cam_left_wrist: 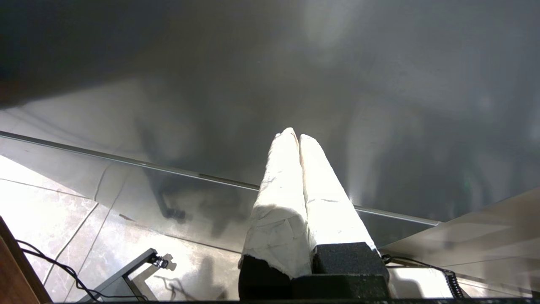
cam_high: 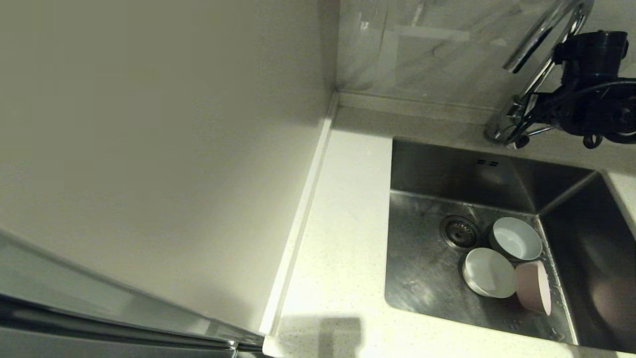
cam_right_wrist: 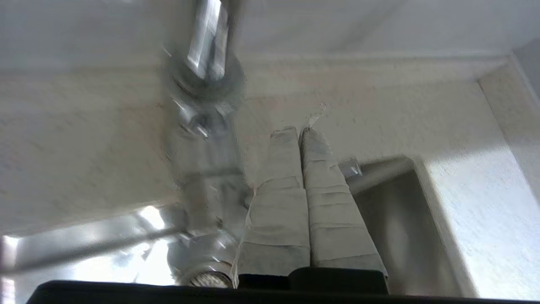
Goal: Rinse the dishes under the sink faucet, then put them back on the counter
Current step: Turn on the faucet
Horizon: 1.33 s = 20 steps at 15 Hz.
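Observation:
The faucet's spout (cam_high: 511, 65) is dry and my right gripper is next to the lever (cam_high: 541, 129). Next, I go back against the lever and open it before I rinse the bowls.
Three bowls lie in the steel sink (cam_high: 422, 283) near the drain strainer (cam_high: 459, 231). One white bowl (cam_high: 517, 238) and another white bowl (cam_high: 490, 273) sit open side up; the pale pink bowl (cam_high: 533, 288) rests on its side against the right wall. The chrome faucet (cam_high: 540, 37) rises at the back right. My right arm (cam_high: 591, 84) hovers by the faucet's base. In the right wrist view my right gripper (cam_right_wrist: 298, 131) is shut and empty, alongside the faucet body (cam_right_wrist: 202, 169) and above the counter (cam_right_wrist: 379, 109). My left gripper (cam_left_wrist: 295, 135) is shut, empty, away from the sink.
White counter (cam_high: 348, 223) runs left of the sink, bounded by a tall pale panel (cam_high: 149, 149) on the left and grey marbled wall tiles (cam_high: 422, 44) behind. In the left wrist view a grey panel (cam_left_wrist: 379, 84) and tiled floor (cam_left_wrist: 50, 202) with cables show.

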{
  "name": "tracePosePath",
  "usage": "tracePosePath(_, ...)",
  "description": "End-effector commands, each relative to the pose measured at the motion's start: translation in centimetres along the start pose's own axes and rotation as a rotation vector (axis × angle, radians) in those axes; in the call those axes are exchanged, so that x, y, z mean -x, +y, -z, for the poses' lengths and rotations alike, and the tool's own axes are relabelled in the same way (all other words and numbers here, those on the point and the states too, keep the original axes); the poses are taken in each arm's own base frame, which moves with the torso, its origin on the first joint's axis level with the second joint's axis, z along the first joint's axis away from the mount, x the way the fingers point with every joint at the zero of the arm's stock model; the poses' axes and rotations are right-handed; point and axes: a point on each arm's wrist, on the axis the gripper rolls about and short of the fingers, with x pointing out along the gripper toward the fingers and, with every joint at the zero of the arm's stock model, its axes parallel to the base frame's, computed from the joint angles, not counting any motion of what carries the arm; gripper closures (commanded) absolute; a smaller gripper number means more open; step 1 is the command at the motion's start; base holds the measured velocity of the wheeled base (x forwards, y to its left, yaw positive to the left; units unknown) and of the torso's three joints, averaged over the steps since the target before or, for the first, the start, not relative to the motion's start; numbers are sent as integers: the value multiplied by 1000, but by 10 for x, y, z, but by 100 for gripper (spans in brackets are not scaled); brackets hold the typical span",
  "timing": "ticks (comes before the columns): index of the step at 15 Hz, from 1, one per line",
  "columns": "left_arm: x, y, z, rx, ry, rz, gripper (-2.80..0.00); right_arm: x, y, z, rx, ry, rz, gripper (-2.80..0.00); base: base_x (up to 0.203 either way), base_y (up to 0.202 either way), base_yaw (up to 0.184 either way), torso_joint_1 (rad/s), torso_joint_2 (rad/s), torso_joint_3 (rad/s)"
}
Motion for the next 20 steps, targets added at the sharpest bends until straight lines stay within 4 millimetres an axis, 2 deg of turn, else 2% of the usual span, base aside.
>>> tracePosePath(1,0,0,0,1,-3,0,0,-3,-3,5,24,33,24,0,0,0,0,0,0,0)
tracePosePath(10,0,0,0,1,-3,0,0,23,-22,2,112,174,22,0,0,0,0,0,0,0)
tracePosePath(14,0,0,0,1,-4,0,0,23,-21,-14,19,119,5,0,0,0,0,0,0,0)
tracePosePath(16,0,0,0,1,-3,0,0,16,-16,-17,1,100,2,0,0,0,0,0,0,0)
tracePosePath(20,0,0,0,1,-5,1,0,-18,4,-2,17,93,21,0,0,0,0,0,0,0)
